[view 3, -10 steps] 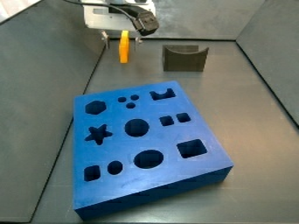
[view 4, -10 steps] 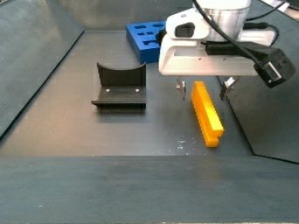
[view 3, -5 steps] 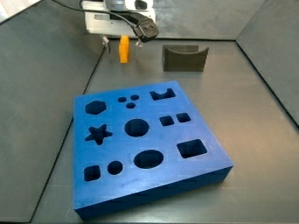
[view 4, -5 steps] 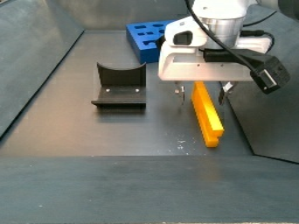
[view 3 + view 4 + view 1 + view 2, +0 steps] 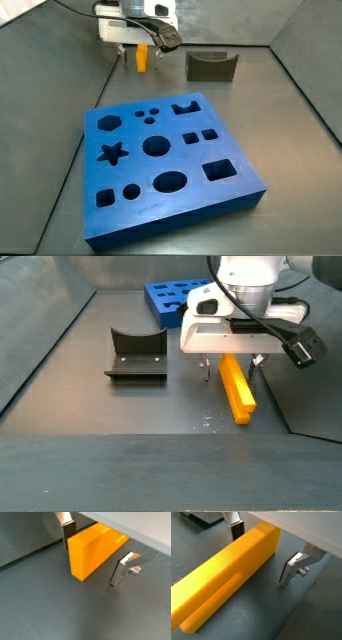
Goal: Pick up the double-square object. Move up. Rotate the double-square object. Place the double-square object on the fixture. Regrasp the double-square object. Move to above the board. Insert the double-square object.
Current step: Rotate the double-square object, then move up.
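Observation:
The fixture's top (image 5: 211,57) dips between its raised corners, so the double-square object (image 5: 142,59) will sit tilted in it and stick up when I put it there.
The double-square object (image 5: 238,389) is a yellow-orange bar lying flat on the dark floor near a side wall, also visible under the gripper (image 5: 139,47). My gripper (image 5: 233,369) hangs low over its far end, open, one finger on each side. In both wrist views the bar (image 5: 93,551) (image 5: 226,578) lies between the silver fingers (image 5: 67,532) (image 5: 291,568); one finger stands close beside it, the other stands apart. The gripper (image 5: 91,566) (image 5: 260,559) holds nothing. The dark fixture (image 5: 136,355) (image 5: 210,67) stands apart. The blue board (image 5: 167,160) (image 5: 167,298) lies flat.
Grey walls enclose the floor; the bar lies close to one wall (image 5: 310,386). The board's cut-outs include a star (image 5: 114,153), circles and squares. Bare floor lies between the bar and the fixture.
The gripper has come down closer over the bar's far end, its fingers staying open. The bar, fixture and board have not moved.

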